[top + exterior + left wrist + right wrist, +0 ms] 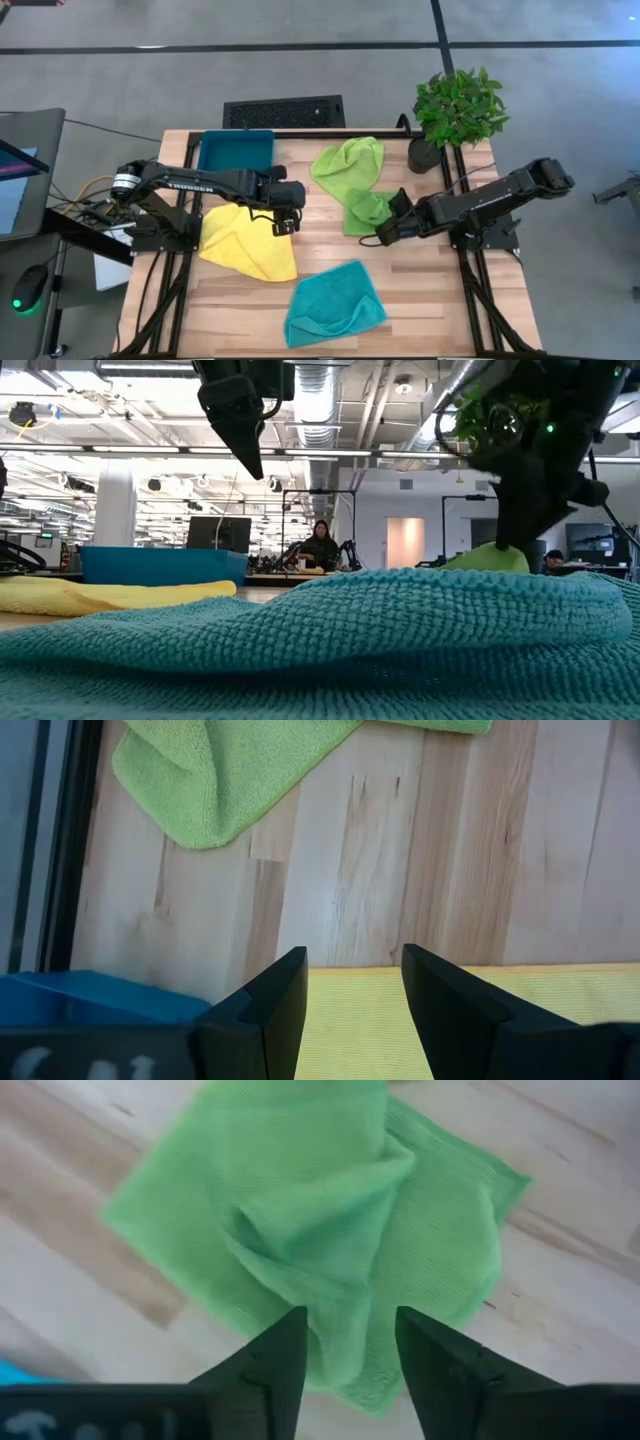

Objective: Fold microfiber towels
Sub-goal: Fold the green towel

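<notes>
A rumpled flap is folded over on the second green towel, so I should grip the flap's near end with my right gripper and spread it out flat before folding.
A yellow towel lies rumpled at the table's left. A teal towel lies crumpled near the front edge and fills the low view. One lime green towel lies at the far middle, and a second green towel lies bunched just in front of it. My left gripper is open and raised over the yellow towel's right edge. My right gripper is open and low, its fingers standing over the second green towel's rumpled near part. My right gripper comes down slanting from the table's right onto the second green towel. I cannot tell whether its fingertips touch the cloth.
A rigid dark-teal tray stands at the far left, beside the left arm. A potted plant stands at the far right corner. Bare wood shows between the yellow and green towels. A person sits in the room beyond.
</notes>
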